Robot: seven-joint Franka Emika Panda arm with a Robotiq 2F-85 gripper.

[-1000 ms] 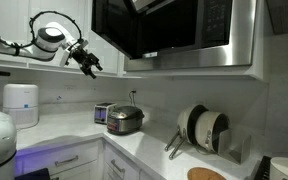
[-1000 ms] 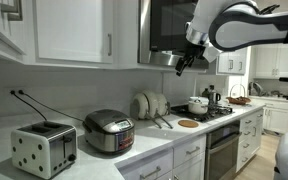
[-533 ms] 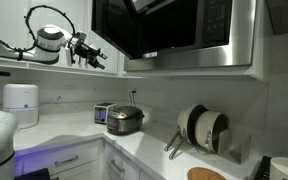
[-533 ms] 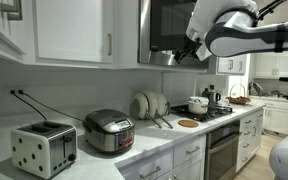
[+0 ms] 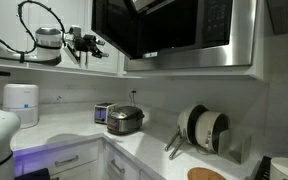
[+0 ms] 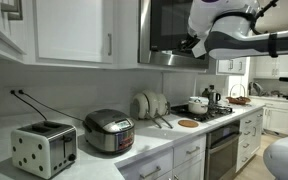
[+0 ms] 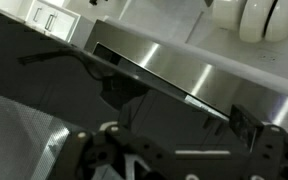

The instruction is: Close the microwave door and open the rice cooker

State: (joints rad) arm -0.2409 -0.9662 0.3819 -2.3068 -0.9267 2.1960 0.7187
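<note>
My gripper will push the microwave door (image 5: 114, 26), and the door should swing sideways until it is flush with the silver microwave, because the door stands upright and is joined along its side edge.
The microwave door (image 5: 114, 25) is a dark glass panel with a steel frame, swung out from the silver microwave (image 5: 199, 35). It also shows in the other exterior view (image 6: 167, 25). My gripper (image 5: 93, 44) is high up beside the door's outer edge, also seen in an exterior view (image 6: 189, 45). In the wrist view the gripper (image 7: 179, 125) looks open and empty, close to the door's steel rim (image 7: 174, 75). The rice cooker (image 5: 125, 120), silver and dark grey, stands on the counter far below with its lid down; it shows in both exterior views (image 6: 109, 131).
A boxy silver toaster (image 6: 42, 148) stands beside the cooker. A white cylindrical appliance (image 5: 21, 103) stands on the counter. Pans (image 5: 204, 128) lean in a rack. White cabinet doors (image 6: 74, 30) hang next to the microwave. A stove with pots (image 6: 199, 105) is lower down, off to the right of it.
My gripper has risen and moved closer to the microwave door's edge. The door and the rice cooker have not moved.
</note>
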